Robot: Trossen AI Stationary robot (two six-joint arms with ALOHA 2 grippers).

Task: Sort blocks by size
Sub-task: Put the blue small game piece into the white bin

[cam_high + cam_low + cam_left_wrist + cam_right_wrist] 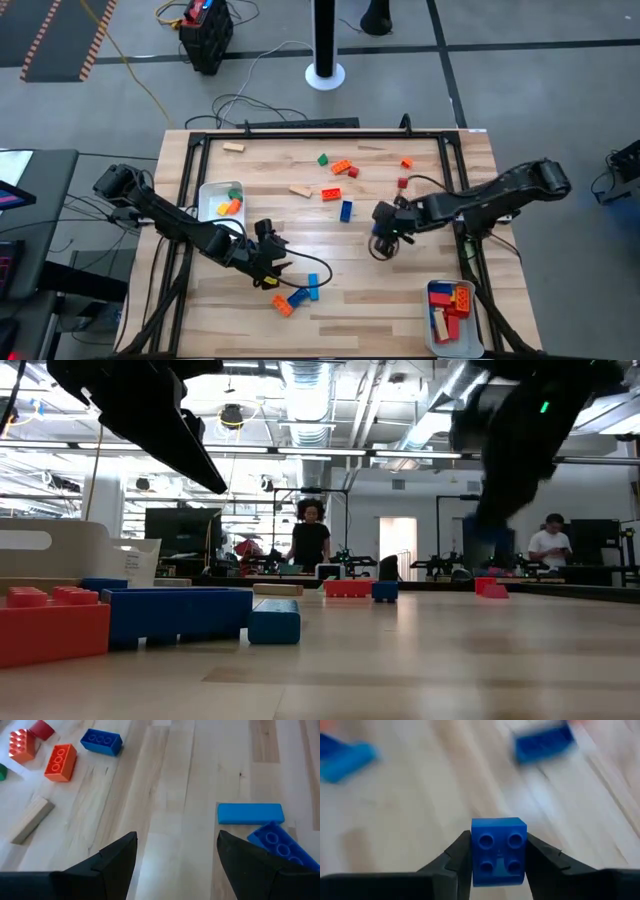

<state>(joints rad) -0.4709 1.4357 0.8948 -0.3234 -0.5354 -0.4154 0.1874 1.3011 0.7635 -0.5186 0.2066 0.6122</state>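
Note:
The small blue cube brick (pixel 499 852) sticks out past the ends of my right gripper's fingers, so my left gripper keeps moving open toward the brick's loose end (pixel 499 822) and closes there.
Loose blocks lie flat across the wooden table (pixel 330 245): a blue brick (pixel 346 210), an orange one (pixel 331 194), a green one (pixel 323 159) and a tan bar (pixel 300 190). My right gripper (pixel 385 240) is at the middle right, shut on a small blue cube brick (pixel 498 851). My left gripper (pixel 175 855) hangs open over bare wood near the front left. A light blue bar (pixel 250 813) and a blue studded brick (pixel 282 845) lie just beside one of its fingers. My right gripper pinches the small blue cube brick by two opposite side faces (pixel 474 852) between its two fingers. The fingers come slanting down from above. The brick's studded face points back at the wrist camera, and the brick is clear of the table.
A white tray (pixel 207 190) at the left holds yellow, green and orange blocks. Another white tray (pixel 432 335) at the front right holds red, orange and blue blocks. More blocks (pixel 290 300) lie by the left gripper. A black frame (pixel 300 135) borders the table. People stand in the room beyond.

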